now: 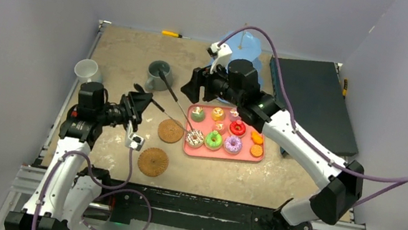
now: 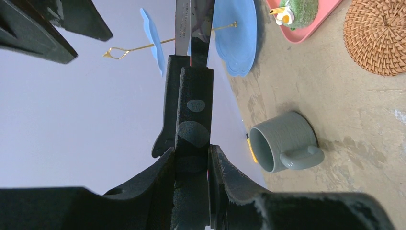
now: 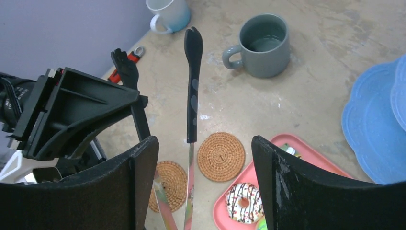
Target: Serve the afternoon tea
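Observation:
The robot's left gripper is holding the tongs' black arm (image 2: 193,129) by its narrow edges. The right gripper should hold the other arm (image 1: 172,92) while the left gripper takes the broad sides.
Several doughnuts and cupcakes (image 1: 214,140) lie on the pink tray (image 1: 244,157). The blue three-tier stand (image 1: 250,46) stands behind my right arm. The grey-green mug (image 1: 158,75) and the white mug (image 1: 87,71) stand at the left. Two woven coasters (image 1: 171,131) (image 1: 153,161) lie bare to the left of the tray. My left gripper (image 2: 191,160) is shut on the black tongs (image 2: 194,96), whose metal end reaches the tray's left edge. My right gripper (image 3: 206,187) is open and empty above the tongs (image 3: 193,91), between the mug (image 3: 263,45) and the tray (image 3: 306,153).
A dark flat board (image 1: 314,103) lies at the back right. A yellow tool (image 1: 171,34) lies at the table's far edge. A red-handled tool (image 3: 125,64) shows near the left edge in the right wrist view. Grey walls close in three sides.

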Controlling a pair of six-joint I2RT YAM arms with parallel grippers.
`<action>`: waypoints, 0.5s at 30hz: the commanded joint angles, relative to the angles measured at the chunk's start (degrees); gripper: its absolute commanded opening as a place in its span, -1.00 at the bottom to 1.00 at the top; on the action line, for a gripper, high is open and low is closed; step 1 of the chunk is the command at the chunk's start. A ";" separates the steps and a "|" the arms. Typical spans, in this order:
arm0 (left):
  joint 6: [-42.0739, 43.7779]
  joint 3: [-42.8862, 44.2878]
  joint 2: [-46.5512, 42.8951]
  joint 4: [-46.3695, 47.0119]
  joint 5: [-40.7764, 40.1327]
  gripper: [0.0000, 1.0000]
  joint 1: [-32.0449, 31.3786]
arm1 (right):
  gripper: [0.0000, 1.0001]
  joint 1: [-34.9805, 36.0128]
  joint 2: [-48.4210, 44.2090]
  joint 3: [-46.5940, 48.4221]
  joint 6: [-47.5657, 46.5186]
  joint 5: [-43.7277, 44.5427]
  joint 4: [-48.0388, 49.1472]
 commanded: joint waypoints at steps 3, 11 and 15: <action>0.40 2.04 -0.18 -0.50 2.67 -1.00 -0.10 | 0.42 1.07 3.45 1.98 -3.92 -3.73 2.75; -0.03 3.54 0.60 -1.22 1.69 -1.00 -0.09 | 0.36 6.13 7.98 2.22 -4.63 2.77 1.18; -0.44 4.40 0.84 -2.17 1.31 -1.00 -0.08 | -0.07 7.83 10.16 2.85 -5.01 7.67 0.92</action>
